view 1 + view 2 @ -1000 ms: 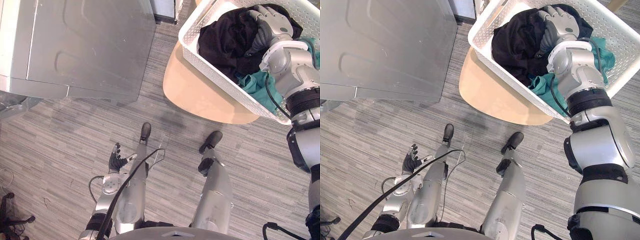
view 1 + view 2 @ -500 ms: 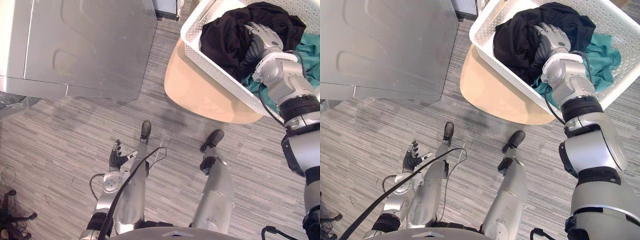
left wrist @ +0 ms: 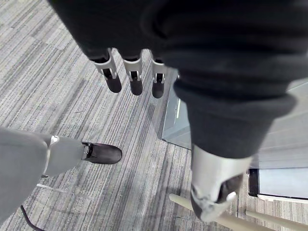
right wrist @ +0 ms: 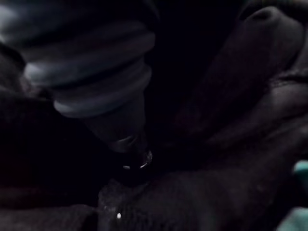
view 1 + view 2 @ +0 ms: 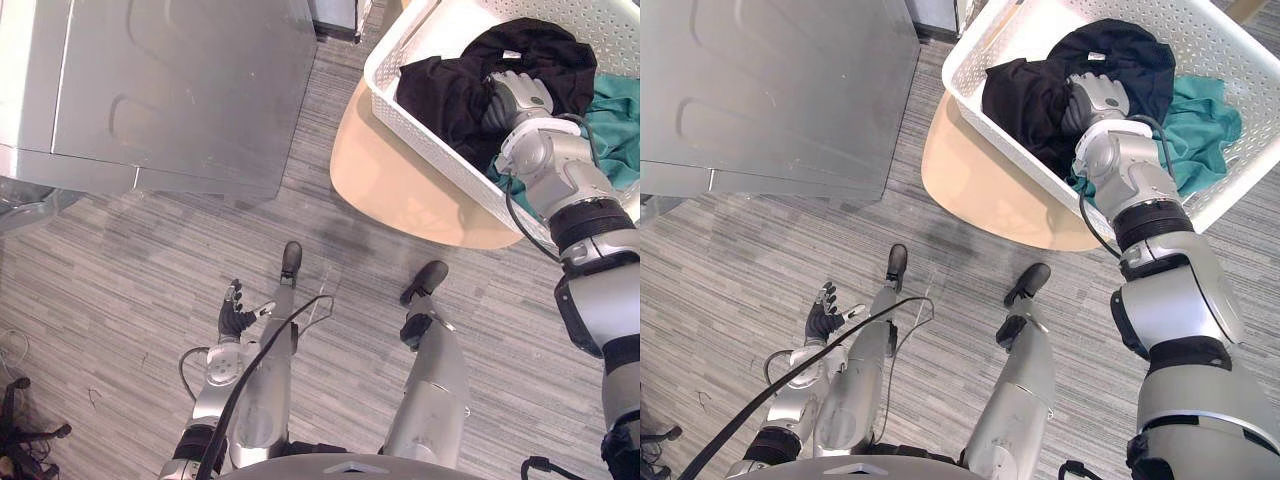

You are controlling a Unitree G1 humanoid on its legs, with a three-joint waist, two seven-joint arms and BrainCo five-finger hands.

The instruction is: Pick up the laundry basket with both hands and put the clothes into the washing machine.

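Observation:
The black garment [image 5: 445, 100] is in a heap next to the teal garment [image 5: 615, 118]. The black garment will come loose when I lift, and the teal one will stay behind.
A white perforated laundry basket [image 5: 420, 140] rests on the seat of a pale chair [image 5: 400, 190] at the upper right. A black garment [image 5: 1025, 95] is heaped inside it, with a teal garment [image 5: 1200, 120] beside it. My right hand [image 5: 1095, 98] lies on the black heap with its fingers curled down into the cloth, which bunches round them. In the right wrist view dark cloth [image 4: 231, 120] presses close about the hand. My left hand [image 5: 235, 320] hangs low beside my left side, open and empty, its fingers [image 3: 130, 79] straight. The grey washing machine [image 5: 170, 90] stands at the upper left.
A strip of striped grey floor [image 5: 300, 200] separates the machine from the chair. A dark chair base [image 5: 20, 440] sits at the lower left. The end of a pale wall panel with a dark strip at its base [image 5: 335, 20] stands at the top between machine and basket.
My right hand has drawn back across the black heap toward the basket's near rim and its fingers have curled into the cloth, which has bunched up. The left hand has stayed still.

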